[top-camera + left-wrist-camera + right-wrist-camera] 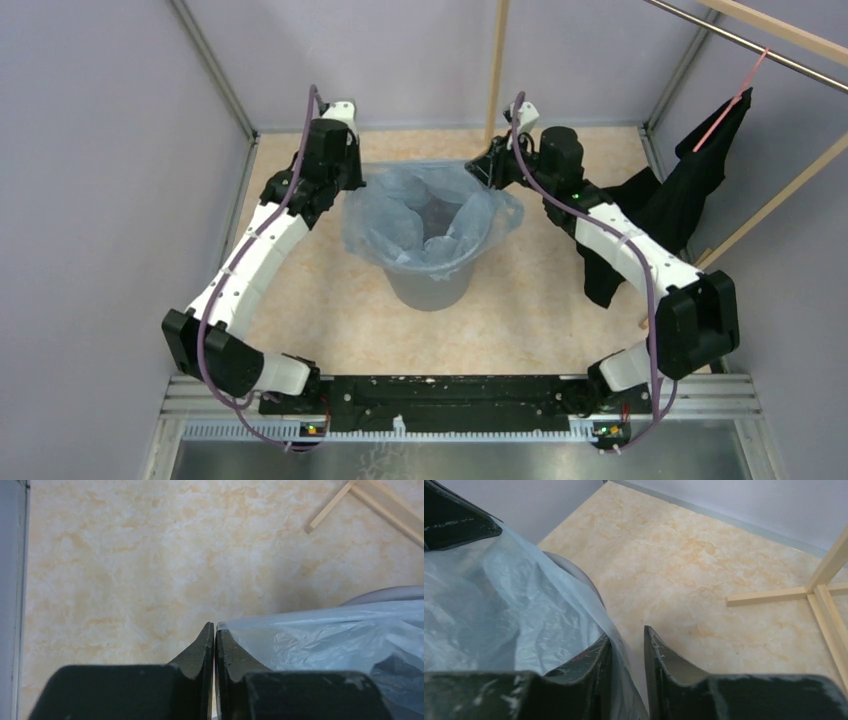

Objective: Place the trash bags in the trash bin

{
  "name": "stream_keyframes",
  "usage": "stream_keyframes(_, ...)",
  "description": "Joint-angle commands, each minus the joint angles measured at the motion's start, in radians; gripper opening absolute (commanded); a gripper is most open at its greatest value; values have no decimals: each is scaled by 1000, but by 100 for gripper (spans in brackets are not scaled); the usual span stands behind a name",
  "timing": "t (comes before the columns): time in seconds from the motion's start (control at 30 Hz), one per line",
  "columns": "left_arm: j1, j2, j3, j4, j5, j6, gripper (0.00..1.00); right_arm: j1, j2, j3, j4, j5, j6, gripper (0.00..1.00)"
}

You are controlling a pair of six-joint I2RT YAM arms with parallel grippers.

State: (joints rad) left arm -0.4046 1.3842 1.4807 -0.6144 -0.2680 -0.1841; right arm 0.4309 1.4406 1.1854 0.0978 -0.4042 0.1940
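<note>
I should keep my right gripper's pinch and pull the trash bag down over the rim's outer side [505, 214], because the trash bag's far edge [420, 164] stretches above the bin's rim.
The grey trash bin [432, 287] stands in the middle of the floor. The light-blue trash bag [400, 215] lies inside it and hangs over its rim. My left gripper [350, 186] is at the bin's left rim. In the left wrist view it [214, 626] is shut, with the bag's edge [325, 640] pinched at its tips and the bin rim [387, 593] behind. My right gripper [487, 170] is at the right rim. In the right wrist view it [626, 632] is open, and bag film [499, 610] runs between its jaws over the bin rim [576, 575].
A black garment [690, 200] hangs on a red hanger from a rail at the right, close to the right arm. A wooden frame [819, 595] lies on the floor there and also shows in the left wrist view [372, 505]. Grey walls enclose the floor.
</note>
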Motion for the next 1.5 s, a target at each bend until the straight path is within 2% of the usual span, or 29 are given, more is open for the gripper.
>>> stream_keyframes(0.0,73,25,-77,76,91,-66,11,-13,27,11,17,31,19,29)
stream_keyframes(0.13,116,2,-161,103,188,-119,12,-17,38,9,20,37,71,27)
stream_keyframes(0.23,127,-21,-226,120,241,-135,19,-19,46,-14,43,33,83,20)
stream_keyframes(0.27,129,-25,-238,117,253,-136,24,-18,48,-23,46,38,83,17)
stream_keyframes(0.37,134,-44,-248,82,247,-123,47,-22,62,-41,44,36,83,7)
stream_keyframes(0.53,141,-169,-255,-3,118,-120,86,-23,44,-69,45,44,88,5)
stream_keyframes(0.63,142,-277,-270,-51,62,-120,96,-23,18,-86,33,79,93,6)
stream_keyframes(0.9,144,-499,-358,-163,113,-180,98,-23,-124,-166,-31,205,125,15)
stream_keyframes(1.1,144,-571,-355,-259,114,-198,98,-23,-178,-213,-11,180,172,24)
stream_keyframes(1.17,144,-602,-397,-233,214,-217,94,-23,-180,-222,-9,170,183,25)
stream_keyframes(1.23,144,-611,-459,-180,350,-249,83,-23,-179,-230,-8,170,193,25)
stream_keyframes(1.33,144,-586,-549,-92,457,-307,68,-23,-178,-241,-1,166,202,25)
stream_keyframes(1.47,144,-512,-617,66,549,-361,65,-22,-179,-260,19,156,214,25)
